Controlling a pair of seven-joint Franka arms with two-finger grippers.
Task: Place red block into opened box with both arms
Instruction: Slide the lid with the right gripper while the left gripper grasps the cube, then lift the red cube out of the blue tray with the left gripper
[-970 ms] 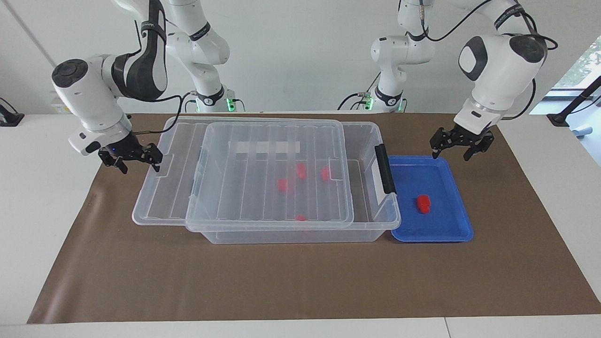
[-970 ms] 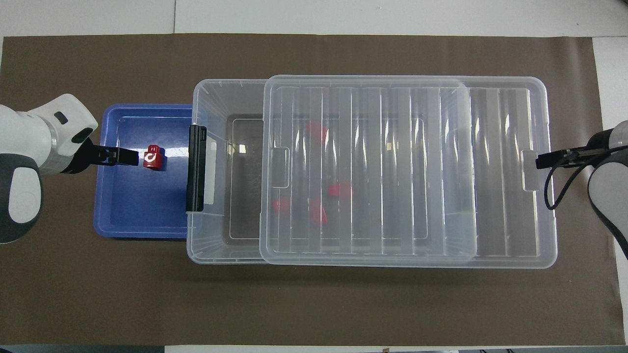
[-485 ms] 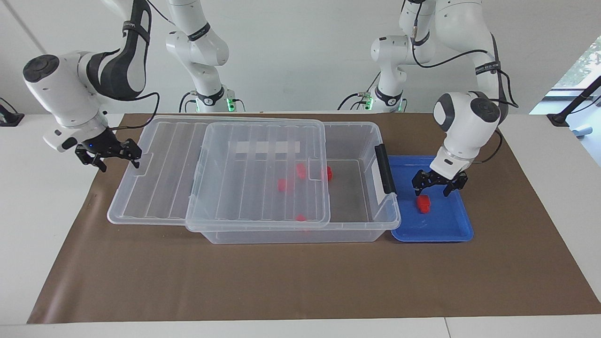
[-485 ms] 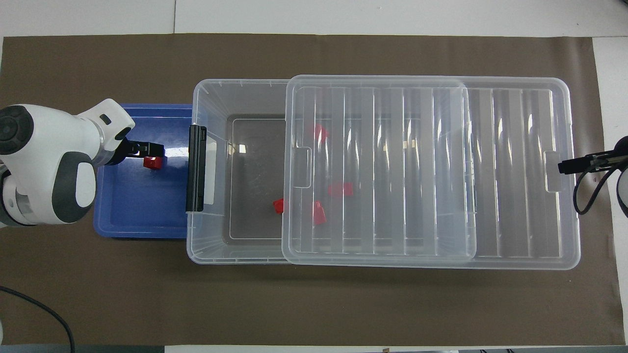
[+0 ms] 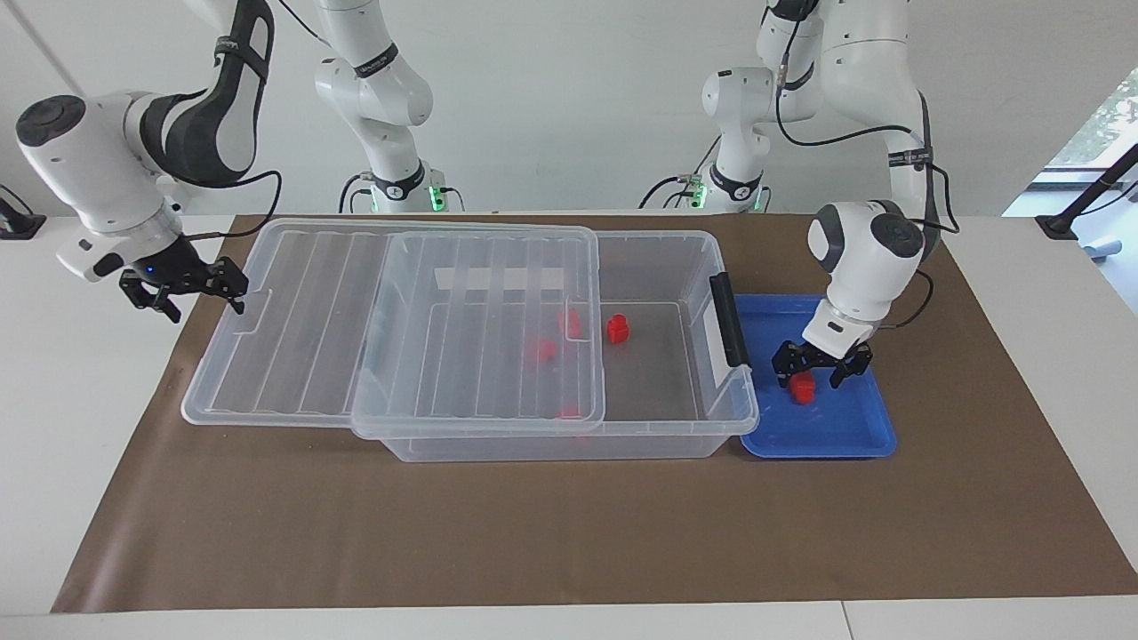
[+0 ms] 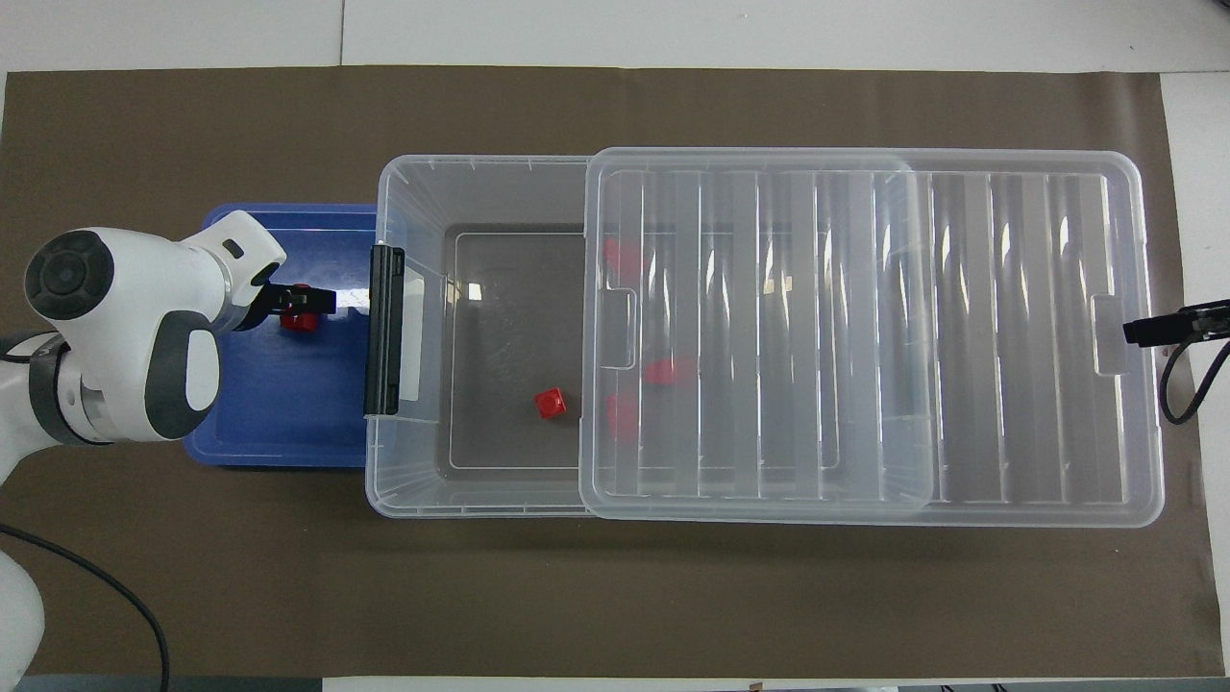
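Note:
The ribbed lid [image 6: 871,340] rests flat along the box's rim [image 6: 484,511], so it will slide straight over the uncovered end when I push the tab at the lid's end.
A small red block [image 5: 803,388] [image 6: 299,320] lies in the blue tray [image 5: 853,427] [image 6: 250,423] beside the box's black-clip end. My left gripper [image 5: 809,378] [image 6: 307,306] is low over the tray, open, with a finger on each side of that block. The box [image 5: 711,427] [image 6: 413,192], a large clear bin, has its ribbed lid [image 5: 311,338] [image 6: 961,336] slid toward the right arm's end, so the clip end is uncovered. My right gripper [image 5: 203,302] [image 6: 1139,332] is open, one fingertip against the lid's end tab.
One red block [image 5: 617,329] [image 6: 551,403] lies uncovered on the bin's floor; others show through the lid. My two white arms [image 5: 391,178] have green-lit bases. A brown mat [image 5: 533,533] covers the table.
The lid slid farther toward the right arm's end along with my right gripper, uncovering one block. My left gripper came down over the tray and now straddles the red block.

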